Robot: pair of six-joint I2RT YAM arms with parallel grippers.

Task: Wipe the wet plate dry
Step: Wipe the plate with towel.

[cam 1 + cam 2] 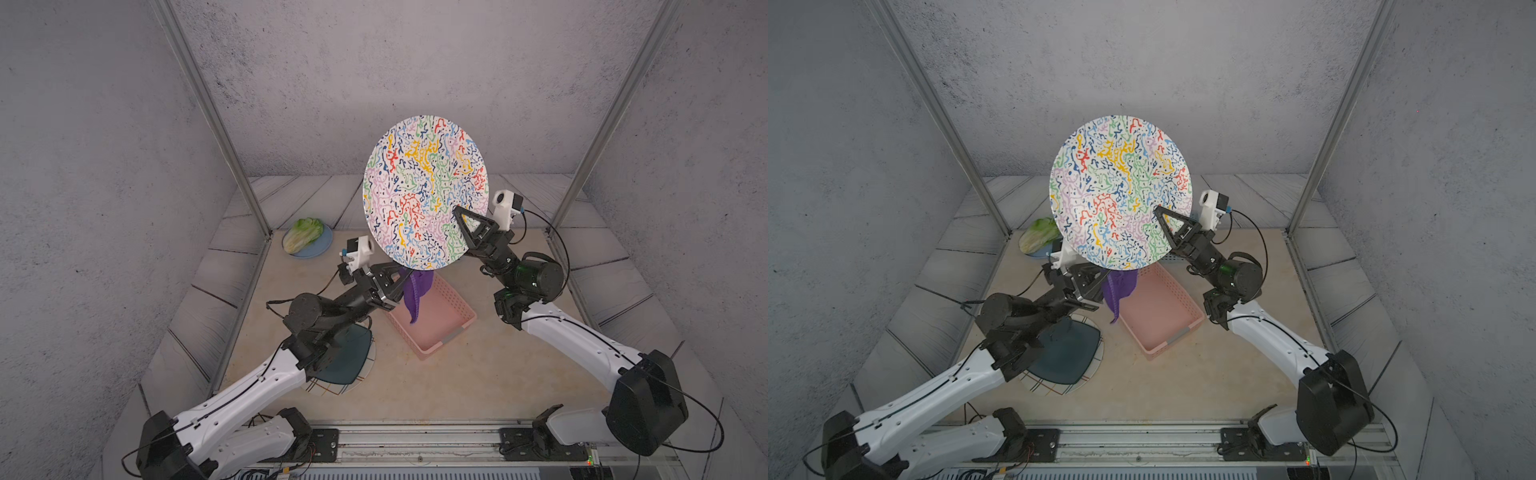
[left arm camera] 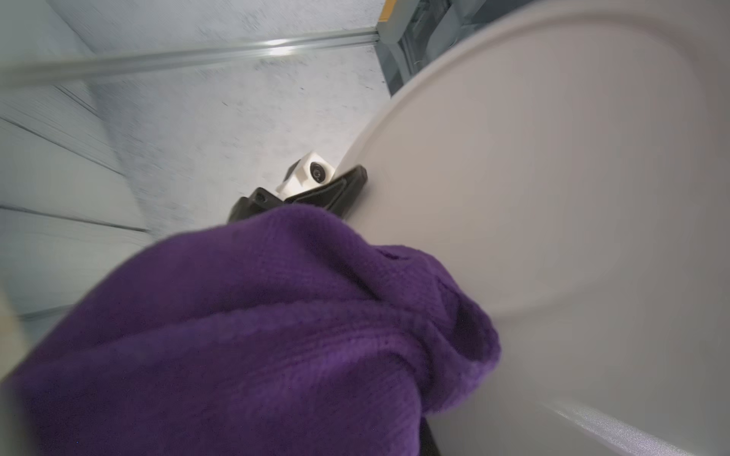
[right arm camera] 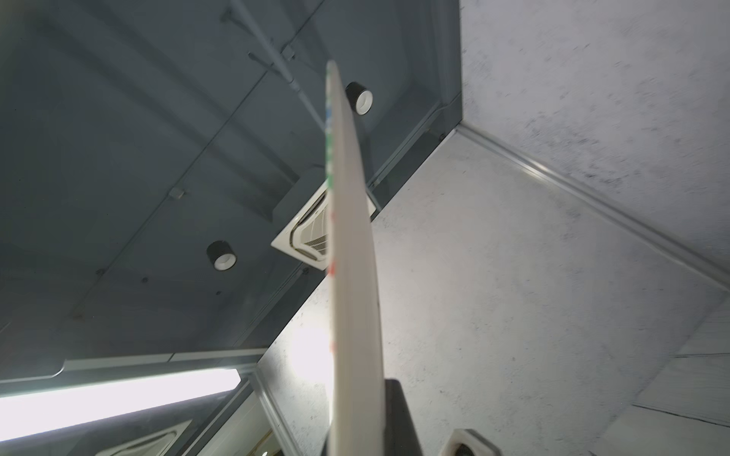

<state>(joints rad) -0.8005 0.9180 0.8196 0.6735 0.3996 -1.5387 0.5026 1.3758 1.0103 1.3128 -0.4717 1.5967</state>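
The purple cloth is against the plate's white back [image 2: 486,254], so the robot's right gripper should lower and tip the plate for the left gripper to wipe its squiggled side [image 1: 424,188].
The plate [image 1: 424,191] [image 1: 1121,191], white with coloured squiggles, stands tilted up in the air above the table. My right gripper [image 1: 459,212] [image 1: 1158,210] is shut on its lower right rim. In the right wrist view the plate [image 3: 351,276] shows edge-on beside one black finger [image 3: 399,418]. My left gripper [image 1: 401,276] [image 1: 1100,278] is under the plate's lower edge, shut on a purple cloth [image 1: 417,291] [image 1: 1121,286]. In the left wrist view the cloth [image 2: 256,335] bunches against the plate's plain white back [image 2: 553,197] and hides most of my own jaws.
A pink basket [image 1: 453,324] [image 1: 1167,324] sits on the table below the plate. At the back left a blue dish [image 1: 320,245] holds lettuce [image 1: 305,235] [image 1: 1040,237]. A dark teal square plate [image 1: 349,357] [image 1: 1067,353] lies under my left arm. Metal frame posts stand on both sides.
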